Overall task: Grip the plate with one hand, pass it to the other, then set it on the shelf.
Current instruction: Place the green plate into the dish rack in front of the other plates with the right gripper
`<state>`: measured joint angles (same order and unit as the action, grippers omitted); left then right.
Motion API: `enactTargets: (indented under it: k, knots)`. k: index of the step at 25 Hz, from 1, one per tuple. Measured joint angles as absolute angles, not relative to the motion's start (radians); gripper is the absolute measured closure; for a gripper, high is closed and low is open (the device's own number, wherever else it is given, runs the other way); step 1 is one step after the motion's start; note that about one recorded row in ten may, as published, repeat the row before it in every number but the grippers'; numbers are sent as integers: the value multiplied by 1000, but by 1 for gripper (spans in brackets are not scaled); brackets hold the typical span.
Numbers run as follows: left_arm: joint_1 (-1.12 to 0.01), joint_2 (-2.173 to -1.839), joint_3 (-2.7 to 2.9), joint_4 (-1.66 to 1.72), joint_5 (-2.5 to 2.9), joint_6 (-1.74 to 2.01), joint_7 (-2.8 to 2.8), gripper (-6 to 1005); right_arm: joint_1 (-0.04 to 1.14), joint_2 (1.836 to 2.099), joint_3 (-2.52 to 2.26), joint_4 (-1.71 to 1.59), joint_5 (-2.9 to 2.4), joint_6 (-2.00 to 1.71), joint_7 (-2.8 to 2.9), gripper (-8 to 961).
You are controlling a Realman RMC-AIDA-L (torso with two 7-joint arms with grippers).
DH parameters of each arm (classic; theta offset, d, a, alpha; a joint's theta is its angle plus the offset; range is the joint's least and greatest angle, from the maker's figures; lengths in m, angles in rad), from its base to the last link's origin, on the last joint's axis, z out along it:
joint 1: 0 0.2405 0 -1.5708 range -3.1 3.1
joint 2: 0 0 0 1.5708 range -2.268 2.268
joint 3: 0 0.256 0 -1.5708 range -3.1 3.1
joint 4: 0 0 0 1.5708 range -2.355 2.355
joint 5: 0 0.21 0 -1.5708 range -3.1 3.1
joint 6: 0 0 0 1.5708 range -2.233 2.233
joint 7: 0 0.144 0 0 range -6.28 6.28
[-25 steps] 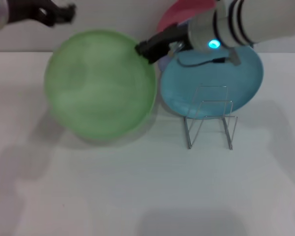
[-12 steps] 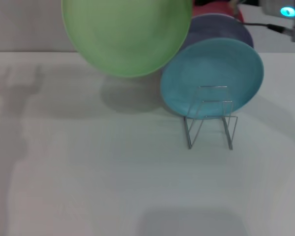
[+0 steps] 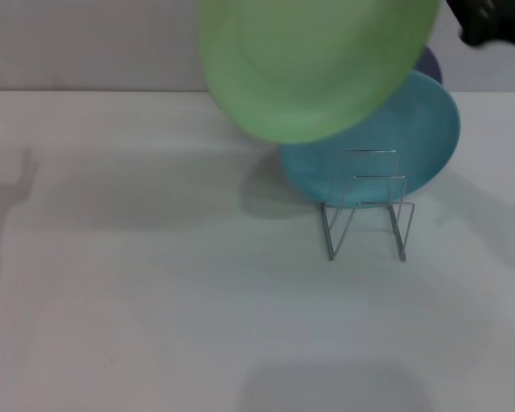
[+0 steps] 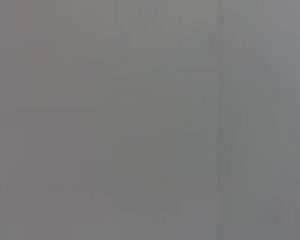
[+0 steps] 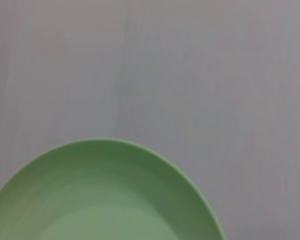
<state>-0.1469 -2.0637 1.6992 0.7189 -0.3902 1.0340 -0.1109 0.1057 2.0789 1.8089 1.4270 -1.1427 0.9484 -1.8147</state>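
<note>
The light green plate [image 3: 313, 64] faces like the turquoise plate, so I should keep carrying it with my right gripper into the wire shelf's empty front slot [image 3: 373, 192] until it rests there.
The light green plate [image 3: 313, 60] hangs in the air at the top of the head view, tilted, above and just left of the wire shelf [image 3: 366, 210]. It covers part of the turquoise plate. A black part of my right arm [image 3: 491, 21] shows at the top right, beside the plate's right edge; the fingers themselves are hidden. The right wrist view shows the plate's rim [image 5: 110, 200] close up over a plain grey surface. My left gripper is out of view; the left wrist view shows only plain grey.
A turquoise plate [image 3: 421, 142] leans behind the shelf, with a sliver of a lavender plate [image 3: 429, 64] behind it. The white table [image 3: 154, 283] stretches to the left and front. An arm's shadow lies at the far left.
The green plate has risen off the table and moved right, from the left middle to above the shelf. The left gripper has withdrawn out of view. The right arm has moved up and right.
</note>
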Motion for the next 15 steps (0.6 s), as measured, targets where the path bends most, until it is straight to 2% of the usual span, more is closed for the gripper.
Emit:
enactTargets:
  k: [5, 15]
  knots:
    - [-181, -2066, 1706, 603, -388, 1119, -150, 192, 63, 2080, 1848, 1230, -932, 1137, -2132, 936]
    - [-178, -2067, 1732, 548, -386, 1126, -184, 192, 44, 2085, 1942, 967, -800, 1398, -2477, 925]
